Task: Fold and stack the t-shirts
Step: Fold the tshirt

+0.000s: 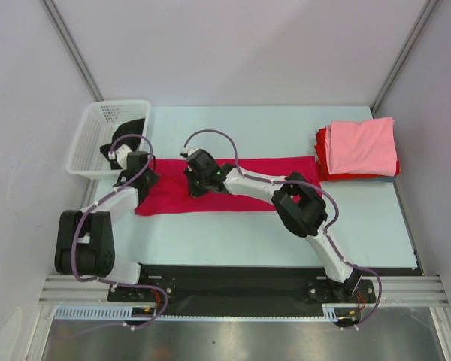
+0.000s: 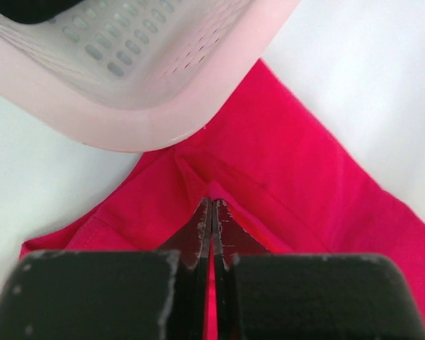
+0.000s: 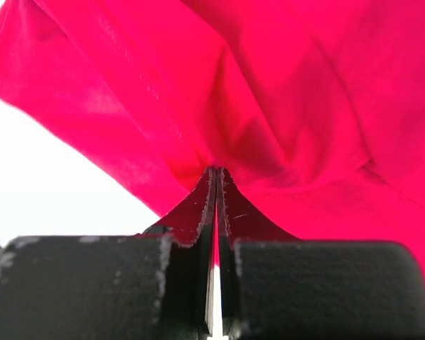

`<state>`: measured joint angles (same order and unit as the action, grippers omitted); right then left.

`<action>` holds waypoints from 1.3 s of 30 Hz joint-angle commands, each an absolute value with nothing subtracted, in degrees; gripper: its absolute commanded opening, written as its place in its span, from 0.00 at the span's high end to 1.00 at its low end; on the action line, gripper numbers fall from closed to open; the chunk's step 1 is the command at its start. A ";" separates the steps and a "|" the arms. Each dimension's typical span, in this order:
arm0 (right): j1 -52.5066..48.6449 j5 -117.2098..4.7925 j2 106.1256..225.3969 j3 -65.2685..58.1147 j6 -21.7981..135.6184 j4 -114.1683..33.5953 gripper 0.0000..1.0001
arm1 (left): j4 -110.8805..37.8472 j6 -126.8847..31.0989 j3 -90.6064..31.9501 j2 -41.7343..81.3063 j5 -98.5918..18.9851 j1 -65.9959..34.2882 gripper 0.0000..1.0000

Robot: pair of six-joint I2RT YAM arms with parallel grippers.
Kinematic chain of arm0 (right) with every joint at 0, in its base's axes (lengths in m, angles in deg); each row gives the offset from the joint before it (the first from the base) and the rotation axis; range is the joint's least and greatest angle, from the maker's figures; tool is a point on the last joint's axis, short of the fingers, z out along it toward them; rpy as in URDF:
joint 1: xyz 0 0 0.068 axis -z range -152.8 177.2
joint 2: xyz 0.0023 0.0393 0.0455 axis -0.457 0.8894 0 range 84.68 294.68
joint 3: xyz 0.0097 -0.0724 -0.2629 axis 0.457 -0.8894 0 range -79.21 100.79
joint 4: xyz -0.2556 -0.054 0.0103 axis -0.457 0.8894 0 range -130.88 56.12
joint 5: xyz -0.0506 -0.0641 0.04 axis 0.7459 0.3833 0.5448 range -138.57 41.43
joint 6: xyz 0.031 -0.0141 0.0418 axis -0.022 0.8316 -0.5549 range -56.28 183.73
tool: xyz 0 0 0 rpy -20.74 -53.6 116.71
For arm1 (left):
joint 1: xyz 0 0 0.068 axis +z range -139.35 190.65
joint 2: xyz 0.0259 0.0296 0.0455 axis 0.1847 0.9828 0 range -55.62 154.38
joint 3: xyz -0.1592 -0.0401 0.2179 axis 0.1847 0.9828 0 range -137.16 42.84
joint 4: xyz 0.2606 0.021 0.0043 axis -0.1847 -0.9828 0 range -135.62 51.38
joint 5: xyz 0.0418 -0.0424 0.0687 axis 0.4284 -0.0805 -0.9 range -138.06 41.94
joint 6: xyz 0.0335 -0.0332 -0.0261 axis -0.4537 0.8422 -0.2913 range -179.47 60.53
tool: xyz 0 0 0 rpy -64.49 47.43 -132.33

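The red t-shirt's fold bunches up beside my right gripper, so I should open that gripper and grab the cloth nearer the stack to smooth it.
A crimson-red t-shirt lies folded into a long strip across the middle of the table. My left gripper sits at its left end, shut on a pinch of the red cloth just below the basket. My right gripper is over the strip's lower half left of centre, shut on a bunched fold of the same t-shirt. At the far right lies a stack of folded t-shirts, light pink on top of red. A black t-shirt rests in the basket.
A white plastic basket stands at the table's back left, its rim almost touching the red cloth. Grey walls close in on the left, back and right. The arm bases sit on a black rail at the near edge.
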<state>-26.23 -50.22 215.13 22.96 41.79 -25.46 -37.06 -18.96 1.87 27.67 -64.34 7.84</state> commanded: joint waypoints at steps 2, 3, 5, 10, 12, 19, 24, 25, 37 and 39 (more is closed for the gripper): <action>-25.37 -55.42 209.66 21.60 43.51 -25.33 1.00 | -36.51 -18.25 3.55 22.43 -65.12 8.27 1.00; -25.19 -56.90 209.31 21.43 43.60 -25.15 1.00 | -36.51 -18.16 3.90 21.73 -65.03 8.19 1.00; -24.40 -57.71 208.35 20.46 43.86 -24.62 1.00 | -36.69 -17.81 5.39 19.97 -64.50 8.18 1.00; -23.08 -60.52 205.97 18.09 45.00 -24.27 0.99 | -36.69 -16.41 8.91 14.27 -62.22 7.31 1.00; -22.64 -61.22 205.10 17.30 45.27 -23.66 0.98 | -37.04 -16.23 10.58 12.42 -61.87 6.17 1.00; -21.41 -65.09 204.21 15.54 45.97 -23.04 0.97 | -41.60 -15.27 15.59 4.33 -61.16 4.49 1.00; -20.88 -67.02 204.74 15.53 46.59 -22.43 0.96 | -43.10 -13.16 20.86 -1.21 -59.76 4.05 1.00; -20.79 -67.20 204.74 15.54 46.59 -22.34 0.96 | -43.45 -12.46 21.39 -2.69 -59.32 3.97 1.00; -20.09 -68.87 204.30 15.10 47.99 -20.32 0.93 | -46.53 -8.94 26.14 -8.24 -57.29 0.89 1.00; -20.09 -68.34 204.21 15.10 48.52 -19.44 0.89 | -47.23 -8.67 26.93 -9.56 -57.47 0.89 1.00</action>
<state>-20.20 -67.88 207.46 15.24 46.60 -21.07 -46.06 -10.37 25.83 -7.41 -58.04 1.28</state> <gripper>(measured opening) 0.091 0.006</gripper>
